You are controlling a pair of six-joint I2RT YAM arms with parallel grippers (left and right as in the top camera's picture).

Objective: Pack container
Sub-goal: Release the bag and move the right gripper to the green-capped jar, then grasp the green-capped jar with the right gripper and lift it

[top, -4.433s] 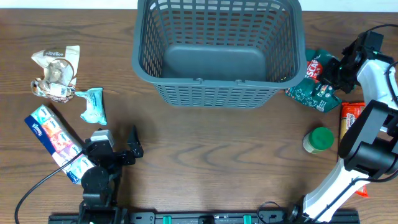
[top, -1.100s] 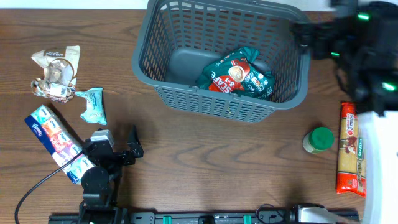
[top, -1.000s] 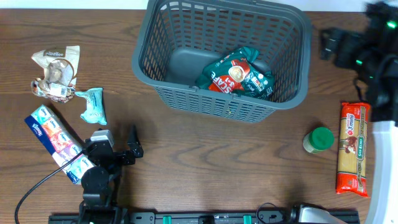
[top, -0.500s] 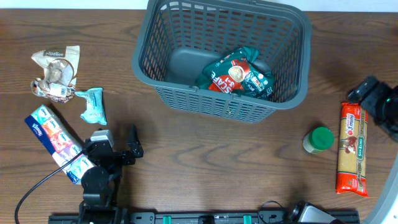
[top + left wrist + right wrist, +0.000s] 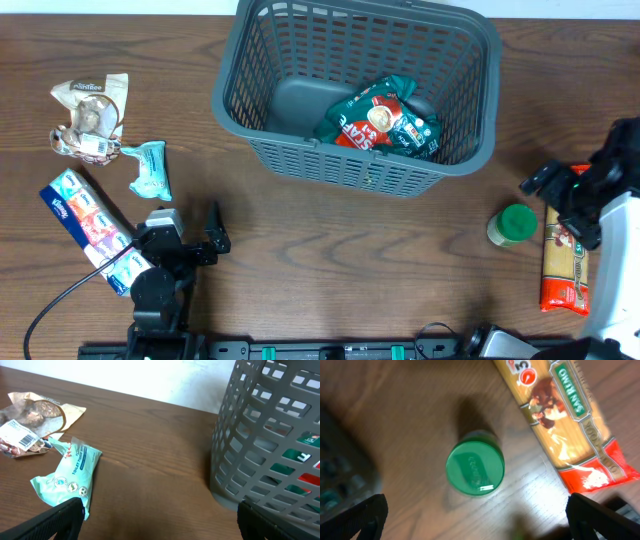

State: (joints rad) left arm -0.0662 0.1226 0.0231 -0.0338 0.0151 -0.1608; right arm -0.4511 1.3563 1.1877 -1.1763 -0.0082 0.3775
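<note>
The green-lidded jar [image 5: 512,226] stands clear of the pasta packet and midway ahead of the open fingers, so the robot's right gripper should now go down until the fingers are on both sides of the lid [image 5: 519,222].
The container [image 5: 228,100], a dark grey lattice basket, stands at the back centre and holds a green and red snack bag [image 5: 380,118]. Open and empty, my right gripper [image 5: 562,205] hovers between a green-lidded jar [image 5: 515,224] and an orange pasta packet [image 5: 565,275]. In the right wrist view the jar's lid [image 5: 475,469] lies just ahead of that gripper [image 5: 477,520], with the pasta packet [image 5: 565,420] to its right. At the front left my left gripper [image 5: 188,226] rests open, facing bare table between the teal pack and the container [image 5: 270,435].
At the left lie a crumpled snack packet [image 5: 90,115], a teal tissue pack [image 5: 150,170] and a long tissue box [image 5: 90,225]. In the left wrist view the teal pack [image 5: 65,472] sits by the left fingertip, the crumpled packet [image 5: 35,415] behind it.
The snack bag went from beside the container into it. My right arm then swung from the container's back right corner toward the front, over the jar and pasta. Left arm unmoved.
</note>
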